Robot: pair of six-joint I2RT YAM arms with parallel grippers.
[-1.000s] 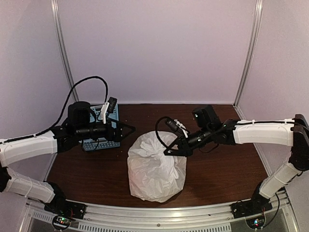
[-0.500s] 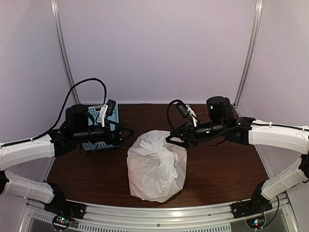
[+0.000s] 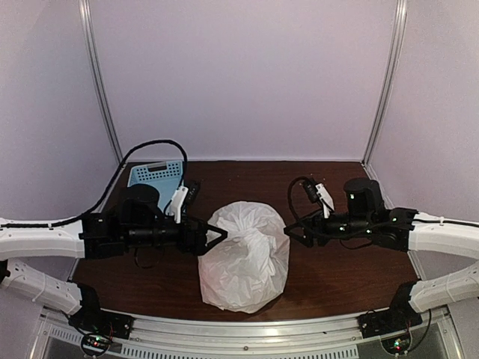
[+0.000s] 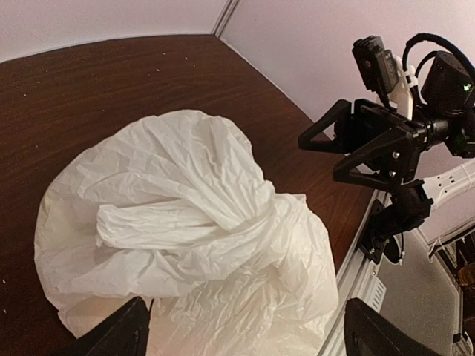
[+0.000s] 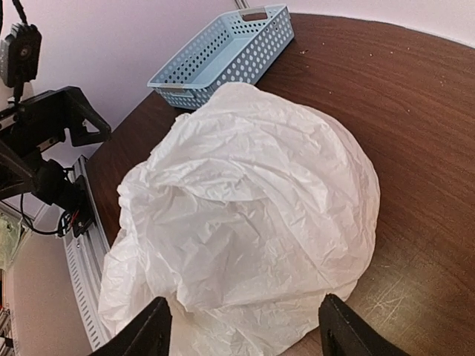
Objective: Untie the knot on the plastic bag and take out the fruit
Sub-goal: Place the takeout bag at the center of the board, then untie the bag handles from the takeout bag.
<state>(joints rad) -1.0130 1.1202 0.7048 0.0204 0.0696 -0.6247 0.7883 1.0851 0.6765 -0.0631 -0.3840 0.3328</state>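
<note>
The bag's top is closed by the knot's twisted bunch (image 3: 250, 234), so my left gripper needs to hold the bunch while my right gripper pulls away the bag's film (image 3: 271, 236) beside it.
The white crinkly plastic bag (image 3: 243, 258) stands closed in the middle of the table, also in the left wrist view (image 4: 185, 222) and the right wrist view (image 5: 252, 200). Its knot (image 4: 256, 211) is a twisted bunch at the top. The fruit is hidden inside the bag. My left gripper (image 3: 215, 238) is open at the bag's upper left, its fingers (image 4: 111, 337) set wide apart. My right gripper (image 3: 290, 233) is open just right of the bag and apart from it, with only bag film showing between its fingers (image 5: 145, 334).
A blue perforated basket (image 3: 155, 174) sits at the back left, behind the left arm, and shows beyond the bag (image 5: 223, 52) in the right wrist view. Metal frame posts and the grey rail (image 3: 247, 329) bound the brown table.
My right gripper opened, let go of the bag's top and drew back to the right. My left gripper moved from over the basket forward to the bag's left side.
</note>
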